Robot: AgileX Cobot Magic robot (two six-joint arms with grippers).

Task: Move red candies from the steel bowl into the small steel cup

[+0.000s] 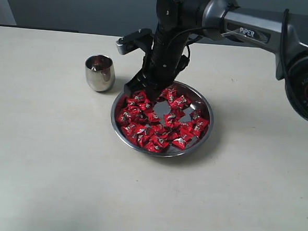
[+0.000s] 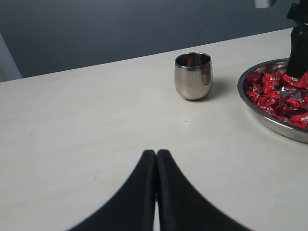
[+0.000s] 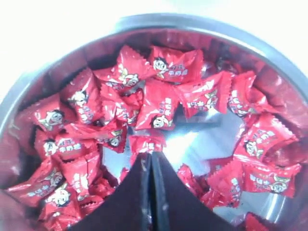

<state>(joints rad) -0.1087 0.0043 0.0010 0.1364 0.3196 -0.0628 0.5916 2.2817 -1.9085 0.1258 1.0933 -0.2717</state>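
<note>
The red candy (image 3: pixel 147 144) is beyond my right gripper's shut fingers, so next I open them and lower them around that candy (image 3: pixel 146 141) before I move to the cup.
The steel bowl (image 1: pixel 208 130) sits mid-table, holding many red candies (image 1: pixel 158 129) around a bare patch of its bottom. My right gripper (image 1: pixel 141 91) reaches down into the bowl's back-left part. In the right wrist view its fingers (image 3: pixel 150 155) are pressed together, holding nothing, and one red candy (image 3: pixel 147 143) lies loose beneath their tips. The small steel cup (image 1: pixel 99 73) stands upright to the bowl's left, a red reflection inside it. My left gripper (image 2: pixel 156 153) is shut and holds nothing, low over bare table, facing the cup (image 2: pixel 193 76).
The pale table runs wide around bowl and cup. The right arm's black wrist (image 2: pixel 298 48) rises above the bowl's rim (image 2: pixel 269 122). A dark wall stands behind the table's far edge. The left arm does not show in the exterior view.
</note>
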